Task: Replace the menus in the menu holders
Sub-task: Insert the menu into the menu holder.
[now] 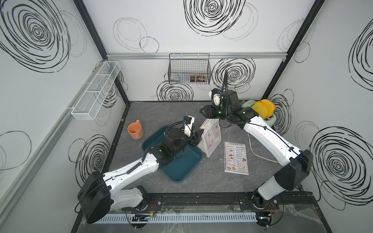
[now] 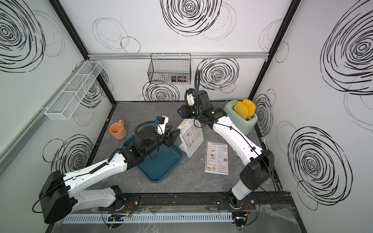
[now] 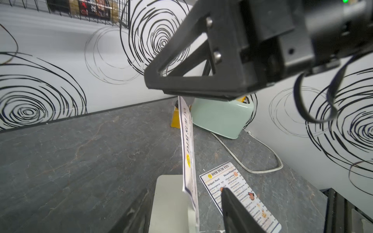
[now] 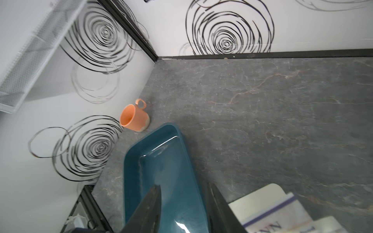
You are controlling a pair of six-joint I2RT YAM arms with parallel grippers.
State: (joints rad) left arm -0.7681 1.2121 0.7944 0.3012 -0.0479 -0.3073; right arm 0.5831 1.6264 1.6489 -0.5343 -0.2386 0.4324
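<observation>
The white menu holder stands slanted next to the tray. Next, my left gripper grabs the holder's edge closest to the tray and turns the holder so it faces the front.
The white menu holder stands at mid-table beside the tray. One menu sits in it, its top sticking out above the frame. A second menu lies flat to the holder's right. My left gripper is open, its fingers either side of the holder's left edge. My right gripper is open and holds nothing. It hovers at the raised menu's top corner; whether it touches is unclear.
A dark teal tray lies under my left arm. An orange mug stands at the left. A mint toaster with yellow toast and its cord fill the back right. A wire basket hangs on the back wall.
</observation>
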